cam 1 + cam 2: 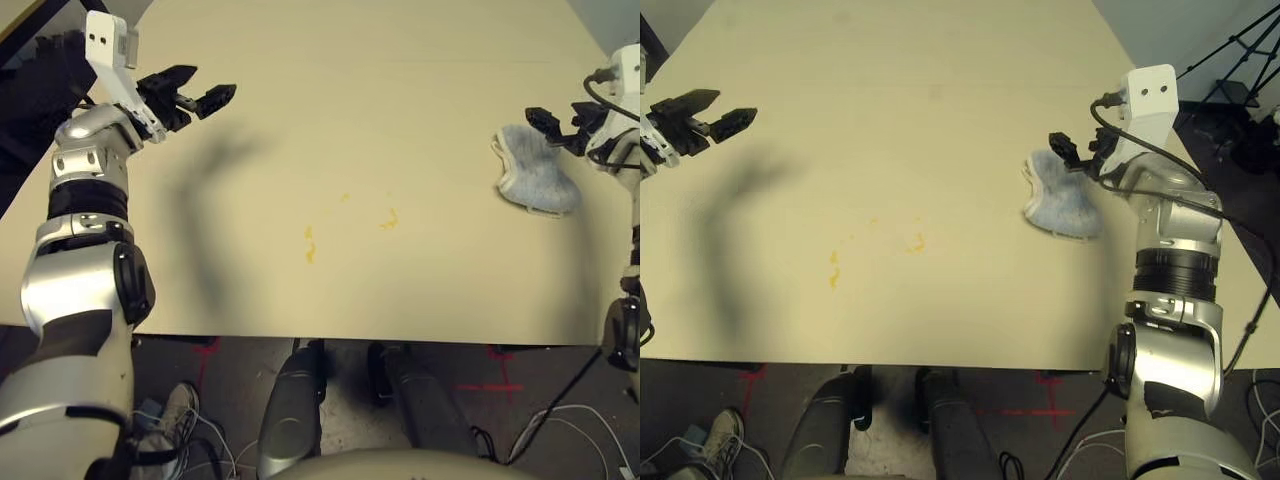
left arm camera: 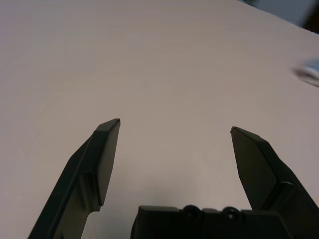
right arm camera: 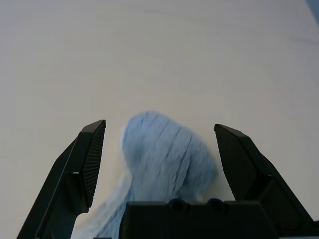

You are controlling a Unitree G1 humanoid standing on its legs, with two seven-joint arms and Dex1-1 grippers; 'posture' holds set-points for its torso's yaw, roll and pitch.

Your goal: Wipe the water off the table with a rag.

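Note:
The robot's right gripper has room for the bunched rag (image 3: 164, 154) between its open fingers, so it should keep lowering toward the rag's middle (image 1: 1061, 200) until the fingers stand around it, then close.
The pale grey-blue rag (image 1: 536, 170) lies bunched on the beige table (image 1: 380, 90) at the right side. My right gripper (image 1: 1077, 153) hangs open just above the rag's far end, and the rag (image 3: 162, 159) sits between its fingers (image 3: 89, 159) in the right wrist view. Small yellowish-orange spots (image 1: 309, 245) and a streak mark the table's middle near the front edge. My left gripper (image 1: 203, 90) is open and empty above the far left of the table, well away from the spots; its fingers (image 2: 102, 159) stand wide over bare tabletop.
The table's front edge (image 1: 350, 338) runs just below the spots. Under it are cables, red floor marks (image 1: 490, 385) and a person's shoe (image 1: 175, 410). A dark tripod (image 1: 1240, 60) stands off the right side.

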